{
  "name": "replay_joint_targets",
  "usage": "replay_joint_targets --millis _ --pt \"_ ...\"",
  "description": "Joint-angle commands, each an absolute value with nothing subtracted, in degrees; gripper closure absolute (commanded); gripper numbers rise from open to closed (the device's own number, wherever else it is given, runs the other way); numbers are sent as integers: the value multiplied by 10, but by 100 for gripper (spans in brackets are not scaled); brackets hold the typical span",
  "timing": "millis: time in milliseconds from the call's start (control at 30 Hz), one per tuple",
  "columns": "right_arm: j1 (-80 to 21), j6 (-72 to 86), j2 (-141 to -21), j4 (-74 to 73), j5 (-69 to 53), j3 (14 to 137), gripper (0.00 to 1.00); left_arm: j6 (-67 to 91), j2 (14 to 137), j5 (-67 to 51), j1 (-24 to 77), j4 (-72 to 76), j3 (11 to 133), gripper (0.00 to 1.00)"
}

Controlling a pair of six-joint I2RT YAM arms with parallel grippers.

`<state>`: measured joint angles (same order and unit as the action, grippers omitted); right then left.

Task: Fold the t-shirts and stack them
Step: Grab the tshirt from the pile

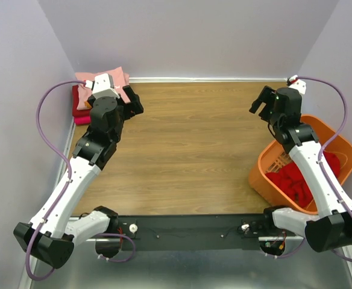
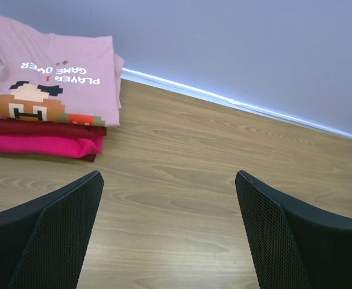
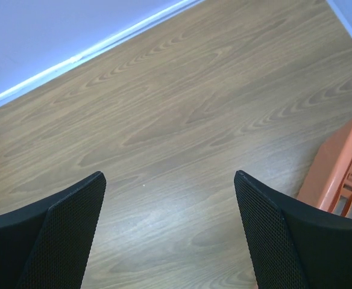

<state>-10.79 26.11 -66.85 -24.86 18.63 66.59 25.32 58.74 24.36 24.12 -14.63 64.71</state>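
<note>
My open right gripper should continue over the basket's rim and down until it closes on cloth (image 1: 333, 162), as the bright red tee (image 1: 292, 180) lies alone in the open basket.
A folded stack of t-shirts sits in the far left corner: a light pink tee with a pixel graphic (image 2: 49, 72) on top, a dark red one (image 2: 43, 127) under it, and a magenta one (image 2: 37, 146) at the bottom. The stack also shows in the top view (image 1: 117, 78). My left gripper (image 2: 169, 198) is open and empty over bare wood, just right of the stack (image 1: 134, 107). A bright red tee (image 1: 293, 180) lies crumpled in the orange basket (image 1: 333, 141). My right gripper (image 3: 170, 195) is open and empty above the table, beside the basket's far left corner (image 1: 257, 105).
The orange basket's rim (image 3: 339, 162) shows at the right edge of the right wrist view. Walls close the table at the back and on both sides, with a white baseboard (image 2: 242, 103). The wooden tabletop (image 1: 188, 150) lies between the arms.
</note>
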Motion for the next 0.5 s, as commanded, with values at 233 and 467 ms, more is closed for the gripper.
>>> replay_joint_targets --millis 233,467 --pt "-109 229 -635 -224 281 664 0 258 599 296 241 -127 659 2" --pt "-109 241 -634 -257 390 671 0 254 607 292 240 -120 661 2"
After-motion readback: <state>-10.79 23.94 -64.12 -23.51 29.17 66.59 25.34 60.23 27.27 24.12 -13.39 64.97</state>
